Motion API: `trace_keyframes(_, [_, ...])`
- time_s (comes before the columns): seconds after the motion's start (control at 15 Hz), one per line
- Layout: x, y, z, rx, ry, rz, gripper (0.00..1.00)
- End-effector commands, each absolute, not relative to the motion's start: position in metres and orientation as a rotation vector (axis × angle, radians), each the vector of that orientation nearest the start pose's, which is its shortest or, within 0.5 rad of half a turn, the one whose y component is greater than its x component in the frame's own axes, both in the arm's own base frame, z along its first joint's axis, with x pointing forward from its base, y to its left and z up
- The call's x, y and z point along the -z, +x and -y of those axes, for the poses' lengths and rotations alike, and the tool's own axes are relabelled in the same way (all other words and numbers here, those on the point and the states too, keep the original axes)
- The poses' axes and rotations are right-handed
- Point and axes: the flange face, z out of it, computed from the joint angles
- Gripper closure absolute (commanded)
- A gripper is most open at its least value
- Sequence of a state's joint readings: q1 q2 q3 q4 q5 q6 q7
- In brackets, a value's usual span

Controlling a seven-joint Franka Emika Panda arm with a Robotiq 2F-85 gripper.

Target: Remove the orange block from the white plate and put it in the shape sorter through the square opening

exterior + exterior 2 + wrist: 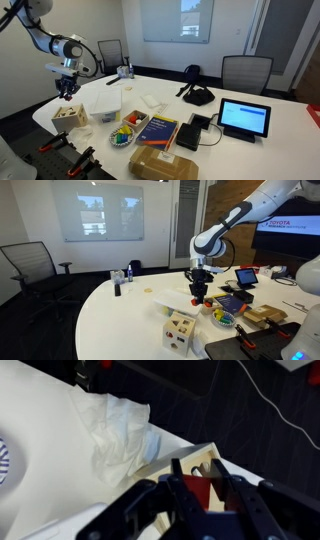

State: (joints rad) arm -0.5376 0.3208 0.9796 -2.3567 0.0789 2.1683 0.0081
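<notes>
The shape sorter's edges (pixel 184 457) are at an angle to the red block. My gripper should turn the block (pixel 198 489) until it lines up squarely with the shape sorter, and then lower it in.
My gripper (pixel 68 90) (pixel 199 288) hangs just above the light-wood shape sorter (pixel 68 115) (pixel 180 333). In the wrist view the gripper (pixel 197 472) is shut on the red block (pixel 196 490), which shows between the fingers. The shape sorter (pixel 203 452) lies right under it, with a dark cut-out hole showing past the fingertips. The white plate (pixel 124 138) (pixel 223 319) stands nearby on the table and holds several coloured pieces.
A translucent white tub (pixel 103 102) stands beside the sorter, and crumpled white material (pixel 115 425) shows in the wrist view. A book (pixel 158 130), a brown cardboard package (pixel 160 163), a tablet (pixel 244 118) and office chairs (pixel 245 72) stand around.
</notes>
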Motion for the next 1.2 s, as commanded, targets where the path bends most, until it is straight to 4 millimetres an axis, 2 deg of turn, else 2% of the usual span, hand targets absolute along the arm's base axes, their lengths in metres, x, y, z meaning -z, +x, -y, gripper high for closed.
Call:
trace_keyframes(0.0, [-0.246, 0.419, -0.228, -0.851, -2.78, 0.716, 0.91])
trace_keyframes(0.4, [-0.23, 0.428, -0.256, -1.183, -2.77, 0.933, 0.91])
trace_keyframes(0.8, [-0.205, 0.441, -0.288, -1.169, -2.826, 1.027, 0.91])
trace_keyframes(1.13, [-0.189, 0.439, -0.307, -1.21, -2.809, 1.084, 0.91])
